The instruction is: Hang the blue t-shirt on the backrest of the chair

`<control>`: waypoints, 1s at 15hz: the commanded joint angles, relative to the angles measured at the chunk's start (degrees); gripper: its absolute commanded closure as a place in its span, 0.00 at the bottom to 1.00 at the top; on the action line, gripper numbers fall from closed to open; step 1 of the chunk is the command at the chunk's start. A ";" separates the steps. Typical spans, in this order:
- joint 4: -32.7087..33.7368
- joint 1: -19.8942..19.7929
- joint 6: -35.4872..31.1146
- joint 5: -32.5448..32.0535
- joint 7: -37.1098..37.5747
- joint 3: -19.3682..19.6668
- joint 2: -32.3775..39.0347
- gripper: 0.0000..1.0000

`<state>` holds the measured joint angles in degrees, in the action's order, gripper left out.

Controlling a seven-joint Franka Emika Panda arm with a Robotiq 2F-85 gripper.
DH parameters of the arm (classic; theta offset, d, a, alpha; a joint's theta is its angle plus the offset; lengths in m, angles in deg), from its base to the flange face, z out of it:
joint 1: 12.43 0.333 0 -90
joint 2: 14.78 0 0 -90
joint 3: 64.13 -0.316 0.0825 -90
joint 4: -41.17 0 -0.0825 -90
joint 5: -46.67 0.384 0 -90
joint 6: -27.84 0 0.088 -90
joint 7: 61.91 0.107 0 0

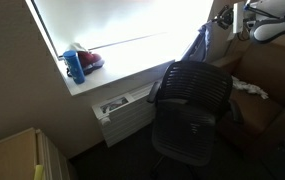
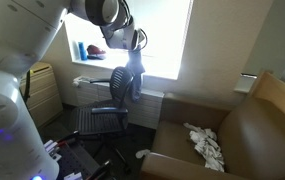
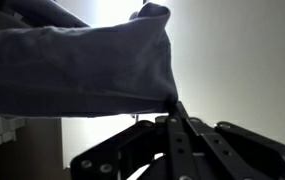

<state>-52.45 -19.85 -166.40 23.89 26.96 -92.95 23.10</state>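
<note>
The blue t-shirt's lower end (image 2: 135, 90) is hanging by the top edge of the chair's backrest. Next, my gripper will move the t-shirt's held end across, well above the chair, so that the shirt drapes over the backrest's top edge (image 1: 196, 66).
My gripper (image 3: 175, 108) is shut on a pinch of the blue t-shirt (image 3: 82, 60), which fills the upper left of the wrist view. In both exterior views the shirt (image 1: 203, 46) (image 2: 135, 80) hangs down from the gripper (image 1: 225, 17) (image 2: 132, 50) in front of the bright window. The black mesh office chair (image 1: 195, 88) (image 2: 116, 86) stands just below it. The shirt's lower end is at the top edge of the backrest, on the side nearer the armchair. I cannot tell whether it touches.
A blue bottle (image 1: 75, 66) and a red object (image 1: 91, 60) stand on the windowsill. A radiator (image 1: 122, 108) sits under the sill. A brown armchair (image 2: 244, 130) holds a white cloth (image 2: 204, 143). A wooden cabinet (image 1: 17, 155) is near the corner.
</note>
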 commanded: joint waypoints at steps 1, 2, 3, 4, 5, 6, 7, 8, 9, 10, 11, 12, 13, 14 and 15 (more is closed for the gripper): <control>-10.67 -3.29 11.03 -1.39 1.36 -6.39 -12.34 1.00; -11.56 -4.01 13.66 -1.03 0.85 -8.78 -14.60 1.00; -12.17 -5.16 15.61 -0.61 -0.05 -11.39 -16.15 1.00; -12.51 -6.24 17.75 -0.07 -0.96 -13.67 -17.26 1.00; -12.91 -7.09 20.34 0.33 -1.80 -15.22 -18.45 1.00; -8.99 -3.55 17.37 -0.47 -0.08 -12.07 -14.39 1.00; -9.36 -3.72 18.56 -0.41 0.17 -12.80 -15.62 0.99; -9.35 -3.57 18.54 -0.41 0.29 -12.74 -15.85 0.99; -9.35 -3.52 18.48 -0.42 0.29 -12.55 -15.57 0.99; -9.31 -3.54 18.38 -0.42 0.25 -12.34 -15.11 1.00; -9.49 -4.09 20.63 0.91 0.94 -12.88 -14.55 1.00; -9.81 -4.14 23.00 1.95 2.01 -12.83 -14.71 1.00; -10.06 -3.97 26.48 3.41 3.69 -12.72 -15.08 1.00; -10.43 -3.58 29.04 4.19 5.08 -12.31 -15.46 1.00; -11.31 2.56 30.84 13.74 0.18 -5.81 -17.80 1.00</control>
<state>-61.89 -23.36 -140.66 26.24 30.02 -105.16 8.64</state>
